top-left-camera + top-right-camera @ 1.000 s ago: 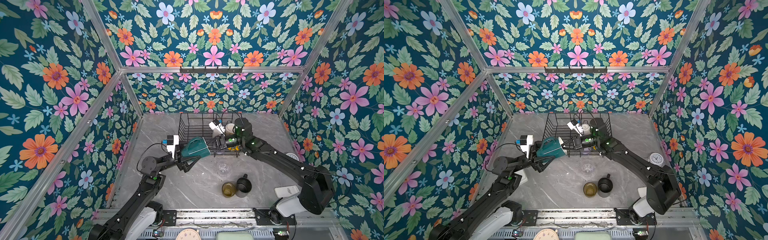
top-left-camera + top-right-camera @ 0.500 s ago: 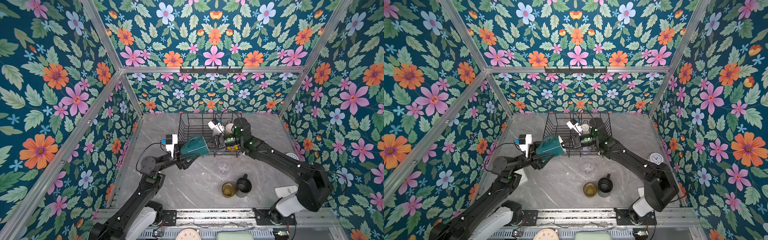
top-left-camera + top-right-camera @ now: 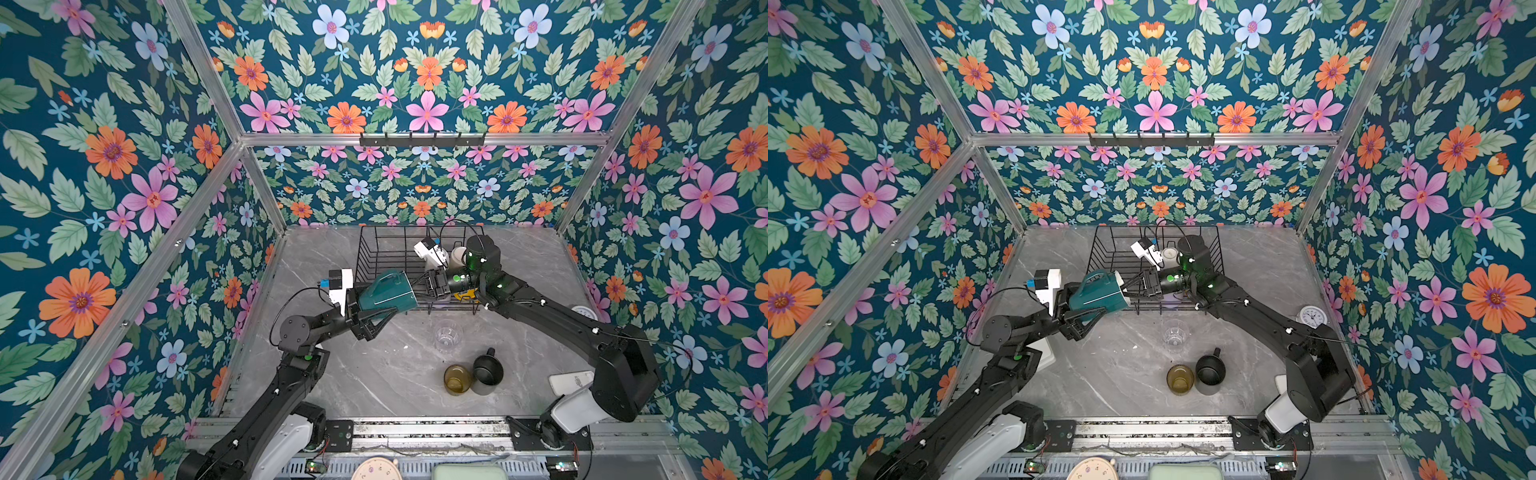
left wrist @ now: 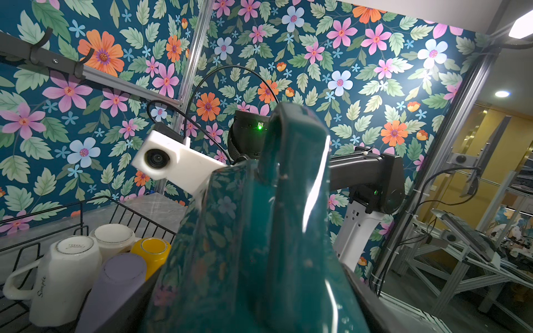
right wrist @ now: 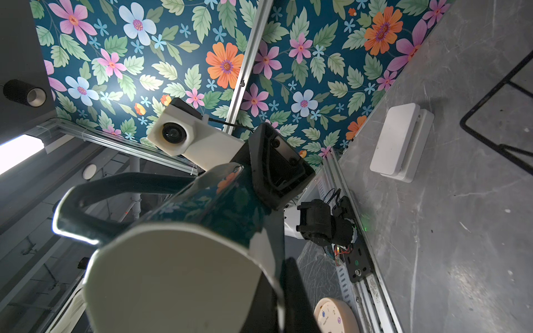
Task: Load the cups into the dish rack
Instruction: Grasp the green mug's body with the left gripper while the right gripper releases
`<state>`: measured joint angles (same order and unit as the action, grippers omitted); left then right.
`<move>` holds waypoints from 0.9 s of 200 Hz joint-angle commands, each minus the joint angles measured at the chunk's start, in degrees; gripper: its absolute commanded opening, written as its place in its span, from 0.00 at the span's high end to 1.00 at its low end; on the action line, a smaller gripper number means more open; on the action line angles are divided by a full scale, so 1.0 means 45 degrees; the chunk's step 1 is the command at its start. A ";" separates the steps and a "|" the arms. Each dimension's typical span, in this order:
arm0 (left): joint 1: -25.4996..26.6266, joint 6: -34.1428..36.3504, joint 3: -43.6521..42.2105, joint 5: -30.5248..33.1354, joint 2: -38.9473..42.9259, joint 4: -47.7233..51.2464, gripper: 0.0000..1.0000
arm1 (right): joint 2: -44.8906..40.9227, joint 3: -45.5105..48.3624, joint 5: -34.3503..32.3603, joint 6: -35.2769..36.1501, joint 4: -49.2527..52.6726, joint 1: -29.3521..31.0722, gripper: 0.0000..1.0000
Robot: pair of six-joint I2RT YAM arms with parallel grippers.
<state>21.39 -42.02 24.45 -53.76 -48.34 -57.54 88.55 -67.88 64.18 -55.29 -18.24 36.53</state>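
Observation:
The dark green mug's rim (image 3: 412,291) has to face down, and my right gripper is pinching it. So my right gripper should open and let my left gripper lower the mug into the rack (image 3: 385,251).
A dark green mug (image 3: 384,291) lies on its side in the air at the front left corner of the black wire dish rack (image 3: 365,249), mouth toward the right. My left gripper (image 3: 395,293) is shut on its body, and my right gripper (image 3: 419,286) is shut on its rim. In the left wrist view the mug (image 4: 259,230) fills the space between the fingers. Inside the rack, upside down, stand a white mug with script (image 4: 63,276), a lilac tumbler (image 4: 115,288), a yellow mug (image 4: 150,253) and another white mug (image 4: 114,238). A clear glass (image 3: 446,334), an amber glass (image 3: 456,379) and a black mug (image 3: 486,372) stand on the table.
A small white alarm clock (image 3: 584,312) sits by the right wall. A white box (image 5: 401,141) lies near the left arm's side of the table. A black hook rail (image 3: 422,139) hangs on the back wall. The walls stand close on three sides.
The right gripper has shifted a little to the left, together with the mug. The mug and the left gripper have shifted a little.

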 commanded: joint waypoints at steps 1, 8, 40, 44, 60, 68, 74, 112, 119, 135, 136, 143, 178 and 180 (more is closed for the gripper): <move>0.0033 -0.0031 0.0112 0.0001 0.0240 -0.0844 1.00 | 0.0121 -0.0126 -0.0100 -0.0087 -0.0272 0.0090 1.00; 0.0047 0.0028 0.0111 0.0063 0.0304 -0.0737 1.00 | 0.0126 -0.0146 -0.0126 -0.0095 -0.0240 0.0092 1.00; 0.0035 0.0212 0.0104 0.0351 0.0563 -0.0448 1.00 | 0.0126 -0.0228 -0.0330 0.0041 0.0117 0.0032 0.88; 0.0038 0.0259 0.0104 0.0400 0.0611 -0.0396 1.00 | 0.0126 -0.0220 -0.0335 0.0042 0.0144 0.0034 0.88; 0.0044 0.0414 0.0124 0.0646 0.0759 -0.0143 1.00 | 0.0105 -0.0209 -0.0387 0.0023 0.0162 -0.0028 0.83; 0.0036 0.0495 0.0121 0.0778 0.0847 -0.0007 1.00 | 0.0092 -0.0190 -0.0387 0.0005 0.0186 -0.0052 0.81; 0.0033 0.0562 0.0119 0.0858 0.0912 0.0092 1.00 | 0.0087 -0.0190 -0.0385 0.0001 0.0186 -0.0071 0.79; 0.0049 0.0953 0.0234 0.1243 0.1093 0.0713 1.00 | -0.0047 -0.0126 -0.0428 -0.0014 0.0193 -0.0179 0.72; 0.0043 0.0977 0.0267 0.1286 0.1095 0.0771 1.00 | -0.0081 -0.0098 -0.0435 -0.0021 0.0210 -0.0210 0.71; 0.0045 0.1031 0.0272 0.1397 0.1059 0.0846 1.00 | -0.0127 -0.0035 -0.0493 -0.0037 0.0210 -0.0289 0.69; 0.0039 0.1024 0.0281 0.1408 0.1056 0.0849 1.00 | -0.0137 -0.0034 -0.0493 -0.0038 0.0217 -0.0288 0.68; 0.0050 0.1047 0.0279 0.1451 0.1054 0.0889 1.00 | -0.0147 0.0001 -0.0509 -0.0038 0.0223 -0.0335 0.67; 0.0038 0.1368 0.0509 0.1830 0.0969 0.1758 1.00 | -0.0403 0.0271 -0.0677 -0.0039 0.0320 -0.0714 0.63; 0.0034 0.1413 0.0545 0.1878 0.0964 0.1860 1.00 | -0.0426 0.0292 -0.0686 -0.0038 0.0337 -0.0760 0.63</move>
<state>21.50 -37.93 25.30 -48.07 -44.05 -48.69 87.88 -67.33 62.08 -55.29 -16.75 34.35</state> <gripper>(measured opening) 0.817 0.357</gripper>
